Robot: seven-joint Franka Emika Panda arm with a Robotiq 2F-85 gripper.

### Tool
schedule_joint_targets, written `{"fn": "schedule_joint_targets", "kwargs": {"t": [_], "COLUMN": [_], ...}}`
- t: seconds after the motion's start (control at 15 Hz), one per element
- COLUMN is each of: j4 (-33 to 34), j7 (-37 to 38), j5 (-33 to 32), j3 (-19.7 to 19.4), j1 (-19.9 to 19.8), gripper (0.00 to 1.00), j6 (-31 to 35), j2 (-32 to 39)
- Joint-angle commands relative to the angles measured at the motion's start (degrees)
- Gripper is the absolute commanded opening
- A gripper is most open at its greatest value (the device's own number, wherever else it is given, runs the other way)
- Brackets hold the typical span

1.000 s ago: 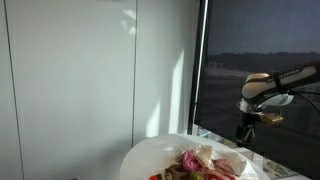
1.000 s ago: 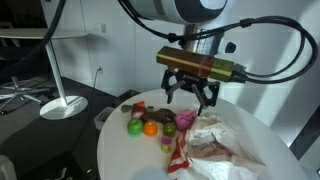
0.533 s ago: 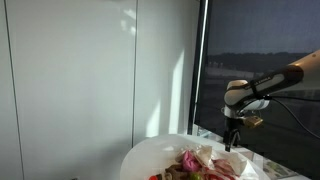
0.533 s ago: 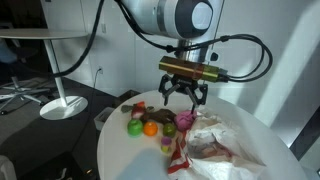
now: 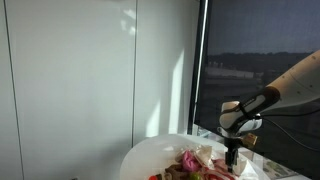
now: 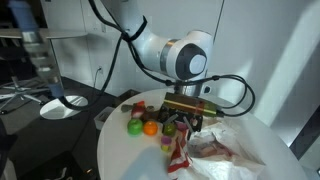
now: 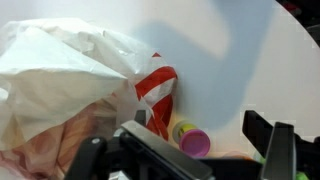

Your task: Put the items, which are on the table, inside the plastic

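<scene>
I should keep lowering my gripper until the fingers are on both sides of the small piece and then close it, because the pink-magenta top (image 7: 195, 143) is in the gap between my open fingers.
On the round white table (image 6: 125, 160) lie the items: a green piece (image 6: 132, 127), an orange ball (image 6: 150, 127), a brownish piece (image 6: 134, 111) and a yellowish piece (image 6: 167, 145). In the wrist view a small piece with a pink-magenta top (image 7: 190, 140) sits on the table between my two dark fingers. My gripper (image 6: 185, 123) hangs low over the heap, open and holding nothing. The plastic (image 6: 222, 145), a crumpled translucent bag with a red-and-white striped part (image 7: 155, 88), lies right beside the gripper and fills the left of the wrist view (image 7: 60, 80).
The table's edge (image 5: 135, 155) curves close to the heap. A dark window (image 5: 260, 40) stands behind the arm. On the floor beyond the table there is a white round-based stand (image 6: 62, 105) and an office chair (image 6: 15, 85).
The arm has come down and the gripper has dropped from well above the table to just over the items. Its jaws have stayed open. The items and bag have not moved.
</scene>
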Motion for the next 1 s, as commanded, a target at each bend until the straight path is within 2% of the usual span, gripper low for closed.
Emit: {"fn": "schedule_joint_targets", "kwargs": {"t": [0.0, 0.4, 0.67, 0.93], "j4": [-0.4, 0.3, 1.0, 0.5], "j7": [-3.4, -1.4, -1.4, 0.0], "j5": [-0.4, -3.2, 0.5, -0.7], "j3": [2.8, 5.6, 7.3, 8.1], "j1": [0.1, -0.3, -1.1, -0.6], "gripper": [1.00, 1.00, 1.00, 1.00], "j6": [5.9, 17.2, 19.2, 21.4], "j2": [4.6, 11.0, 12.9, 12.7]}}
